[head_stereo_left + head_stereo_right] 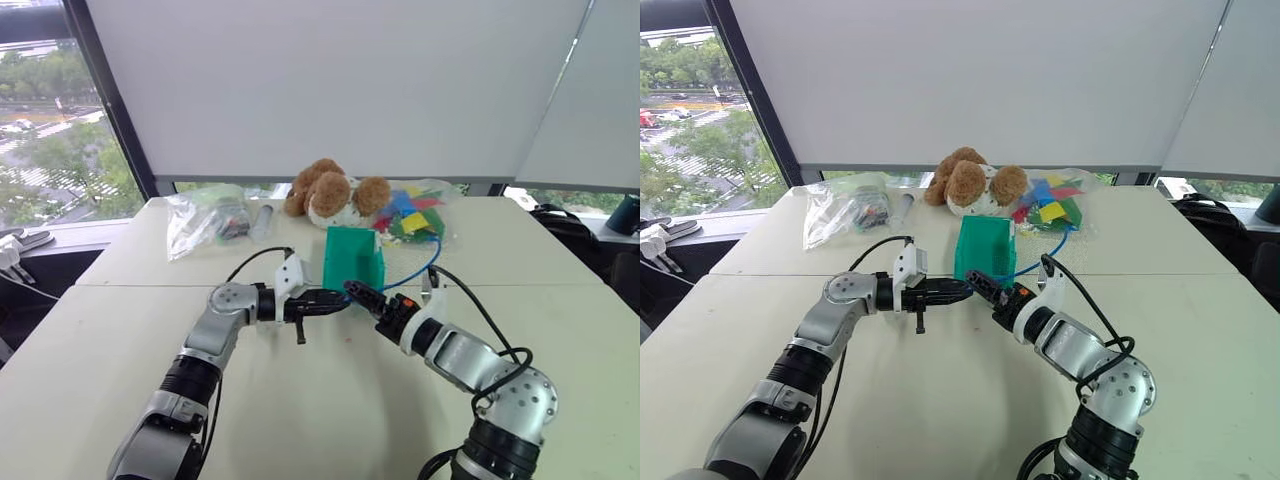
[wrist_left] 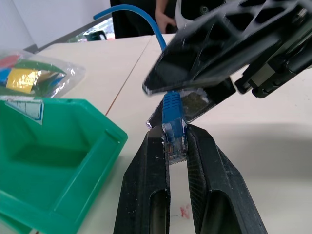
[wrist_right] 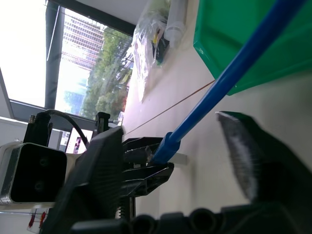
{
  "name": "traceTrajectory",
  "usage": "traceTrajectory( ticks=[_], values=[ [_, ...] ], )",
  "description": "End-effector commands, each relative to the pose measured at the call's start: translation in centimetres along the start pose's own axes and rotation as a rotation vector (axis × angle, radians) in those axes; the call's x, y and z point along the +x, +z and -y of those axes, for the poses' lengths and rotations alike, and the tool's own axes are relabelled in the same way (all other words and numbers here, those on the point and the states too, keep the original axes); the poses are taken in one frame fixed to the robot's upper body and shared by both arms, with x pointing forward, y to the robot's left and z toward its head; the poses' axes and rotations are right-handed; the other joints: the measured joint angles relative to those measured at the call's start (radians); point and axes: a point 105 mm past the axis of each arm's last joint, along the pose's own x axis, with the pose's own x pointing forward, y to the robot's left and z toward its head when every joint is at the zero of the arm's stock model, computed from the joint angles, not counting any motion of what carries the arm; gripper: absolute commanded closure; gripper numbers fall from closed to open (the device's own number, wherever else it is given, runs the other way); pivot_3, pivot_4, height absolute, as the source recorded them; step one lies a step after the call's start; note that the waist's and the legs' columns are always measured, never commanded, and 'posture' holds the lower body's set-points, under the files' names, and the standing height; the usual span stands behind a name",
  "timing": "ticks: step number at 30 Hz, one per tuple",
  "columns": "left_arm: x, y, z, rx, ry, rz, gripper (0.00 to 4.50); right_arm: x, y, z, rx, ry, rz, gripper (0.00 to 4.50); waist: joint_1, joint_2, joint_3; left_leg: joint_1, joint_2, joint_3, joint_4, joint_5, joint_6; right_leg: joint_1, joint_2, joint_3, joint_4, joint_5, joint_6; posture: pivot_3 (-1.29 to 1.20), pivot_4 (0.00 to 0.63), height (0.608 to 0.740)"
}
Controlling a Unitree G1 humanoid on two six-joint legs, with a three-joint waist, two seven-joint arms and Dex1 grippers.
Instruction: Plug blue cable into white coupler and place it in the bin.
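Observation:
The blue cable arcs out (image 1: 408, 281) from its held plug and bends upward, so its free tail (image 1: 438, 248) will swing around stiffly in a curve as I carry it.
My left gripper (image 2: 175, 130) is shut on the clear plug (image 2: 174, 146) at the tip of the blue cable (image 1: 428, 262), held level above the table in front of the teal-green bin (image 1: 350, 258). From the plug the cable arcs back past the bin's right side. My right gripper (image 3: 170, 127) meets the left one tip to tip, and its fingers (image 2: 209, 44) stand apart on either side of the cable (image 3: 234, 73) just behind the plug, without pinching it. The bin (image 2: 109, 132) looks empty inside. The white coupler is partly in view on the table, behind my left gripper's fingertips in the right wrist view.
A brown plush toy (image 1: 330, 195) sits behind the bin. Beside it lie a clear bag of colourful pieces (image 1: 415, 212) on the right and clear plastic bags (image 1: 205, 215) on the left. A seam (image 1: 150, 286) crosses the table under my arms.

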Motion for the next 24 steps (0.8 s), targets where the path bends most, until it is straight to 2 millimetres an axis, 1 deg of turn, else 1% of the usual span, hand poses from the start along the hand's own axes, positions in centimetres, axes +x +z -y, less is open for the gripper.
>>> traceTrajectory(
  ticks=[1,3,4,9,12,17,18,20,21,24],
  values=[
    [0.3,1.3,-0.4,0.052,0.005,0.028,4.5,0.2,0.0,-1.2,-0.007,0.053,0.003,2.92,0.0,0.0,0.0,0.0,0.0,0.0,0.0,0.0,0.0,0.0,0.0,0.0,0.0,0.0,0.0,0.0,0.15,0.74],
    [0.4,1.4,-0.4,0.055,0.006,0.029,4.5,0.3,-0.1,-1.3,-0.005,0.055,-0.001,4.05,0.0,0.0,0.0,0.0,0.0,0.0,0.0,0.0,0.0,0.0,0.0,0.0,0.0,0.0,0.0,0.0,0.15,0.74],
    [0.5,1.4,-0.4,0.055,0.008,0.029,4.5,0.3,-0.2,-1.4,-0.005,0.056,-0.002,4.46,0.0,0.0,0.0,0.0,0.0,0.0,0.0,0.0,0.0,0.0,0.0,0.0,0.0,0.0,0.0,0.0,0.15,0.74],
    [0.6,1.3,-0.4,0.057,0.012,0.027,4.5,0.4,-0.2,-1.7,-0.005,0.067,-0.002,4.46,0.001,0.0,0.0,0.0,0.0,0.0,0.0,0.0,0.0,0.0,0.0,0.0,0.0,0.0,0.0,0.0,0.15,0.74],
    [0.4,1.1,-0.2,0.031,-0.003,0.014,4.5,0.3,0.4,-2.0,-0.014,0.07,0.017,4.46,0.001,0.0,0.0,0.0,0.0,0.0,0.0,0.0,0.0,0.0,0.0,0.0,0.0,0.0,0.0,0.0,0.15,0.74],
    [-0.7,1.2,-0.3,-0.013,-0.008,0.006,2.04,-0.1,1.9,-2.4,-0.04,0.076,0.051,4.5,-0.001,0.0,0.0,0.0,0.0,0.0,0.0,0.0,0.0,0.0,0.0,0.0,0.0,0.0,0.0,0.0,0.15,0.74],
    [-1.0,1.3,-0.3,-0.014,-0.008,-0.002,1.46,-0.2,2.2,-2.5,-0.051,0.079,0.055,4.5,-0.001,0.0,0.0,0.0,0.0,0.0,0.0,0.0,0.0,0.0,0.0,0.0,0.0,0.0,0.0,0.0,0.15,0.74],
    [-2.0,1.3,-0.4,-0.019,-0.007,-0.021,0.44,-0.4,2.8,-2.8,-0.084,0.087,0.057,4.5,-0.001,0.0,0.0,0.0,0.0,0.0,0.0,0.0,0.0,0.0,0.0,0.0,0.0,0.0,0.0,0.0,0.15,0.74],
    [-2.6,1.4,-0.4,-0.024,-0.007,-0.03,0.04,-0.5,3.0,-3.0,-0.109,0.093,0.054,4.5,-0.001,0.0,0.0,0.0,0.0,0.0,0.0,0.0,0.0,0.0,0.0,0.0,0.0,0.0,0.0,0.0,0.15,0.74],
    [-4.8,2.2,-1.1,-0.025,0.014,-0.047,0.04,-1.0,3.5,-3.7,-0.281,0.112,0.001,4.5,-0.002,0.002,0.002,0.0,0.001,0.0,0.0,0.0,0.0,0.0,0.001,0.001,-0.001,0.0,0.0,0.0,0.15,0.74]
  ],
)
